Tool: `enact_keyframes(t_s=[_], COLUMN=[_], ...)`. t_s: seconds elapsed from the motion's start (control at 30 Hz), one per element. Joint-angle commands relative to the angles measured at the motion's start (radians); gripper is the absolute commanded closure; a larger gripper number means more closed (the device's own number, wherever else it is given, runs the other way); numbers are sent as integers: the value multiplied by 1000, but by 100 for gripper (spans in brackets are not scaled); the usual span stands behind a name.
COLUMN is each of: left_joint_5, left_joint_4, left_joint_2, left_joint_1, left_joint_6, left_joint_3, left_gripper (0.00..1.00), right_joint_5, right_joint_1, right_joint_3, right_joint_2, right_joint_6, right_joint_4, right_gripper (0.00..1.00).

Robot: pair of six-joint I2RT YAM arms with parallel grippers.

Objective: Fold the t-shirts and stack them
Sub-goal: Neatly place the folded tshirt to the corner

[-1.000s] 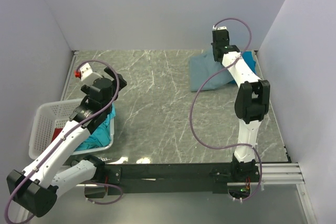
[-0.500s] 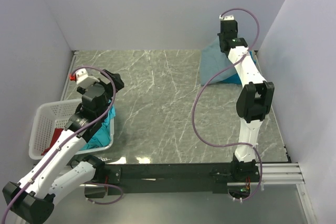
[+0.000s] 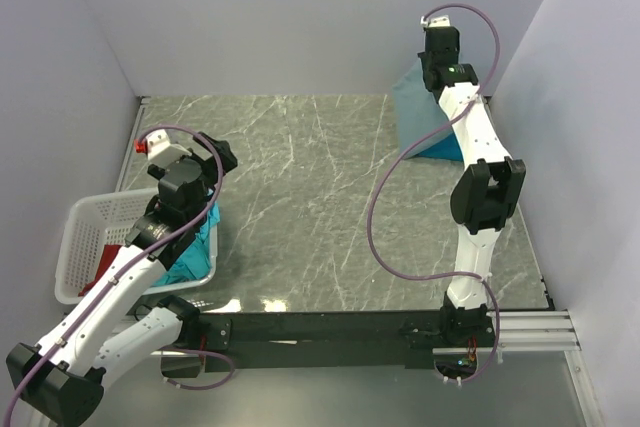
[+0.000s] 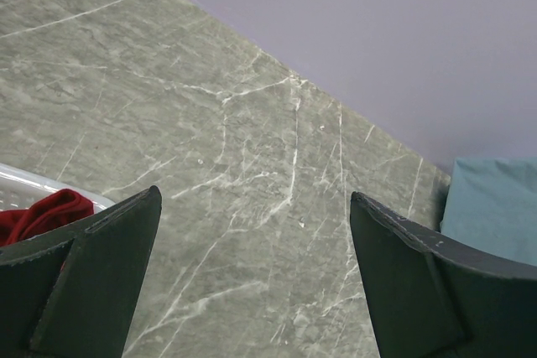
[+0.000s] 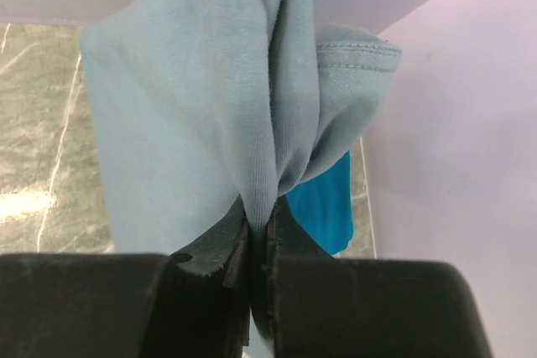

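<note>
The grey-blue t-shirt is hanging spread out over the teal-blue t-shirt point(image 3: 444, 149), so my right gripper goes on lowering the grey-blue t-shirt's fold toward the side until it covers the teal-blue t-shirt's edge.
My right gripper point(image 3: 432, 77) point(image 5: 258, 220) is shut on a bunched fold of the dusty grey-blue t-shirt point(image 5: 193, 81). It holds the shirt raised at the back right corner, where the cloth point(image 3: 412, 107) hangs down to the table. A brighter teal-blue t-shirt point(image 3: 440, 147) point(image 5: 323, 207) lies under it against the right wall. My left gripper point(image 3: 222, 155) point(image 4: 256, 196) is open and empty, above the table beside the basket. A red t-shirt point(image 3: 105, 259) point(image 4: 42, 211) and a turquoise one point(image 3: 192, 245) lie in the basket.
The white lattice laundry basket point(image 3: 75, 222) stands at the left edge of the table; its rim point(image 4: 25, 178) shows in the left wrist view. Lilac walls close the table at the back, left and right. A purple cable point(image 3: 372, 217) loops from the right arm.
My right gripper has lifted the grey-blue t-shirt up and toward the back right corner, gathering the cloth off the table. My left arm has drawn back a little toward the basket.
</note>
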Motion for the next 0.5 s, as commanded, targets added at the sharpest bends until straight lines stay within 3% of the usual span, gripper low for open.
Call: enact_keyframes(t_s=[0.0, 0.47], left_joint_5=[23, 43], left_joint_4=[51, 71], left_joint_2=[-13, 28], left_joint_1=[-2, -2], left_joint_6=[20, 28], left_joint_3=[0, 5], left_gripper=[1, 1], right_joint_5=[36, 26], right_joint_1=[-11, -79], right_joint_3=[69, 109], right_joint_2=[-44, -43], right_joint_6=[-32, -9], right_joint_4=[41, 35], right_gripper=[100, 100])
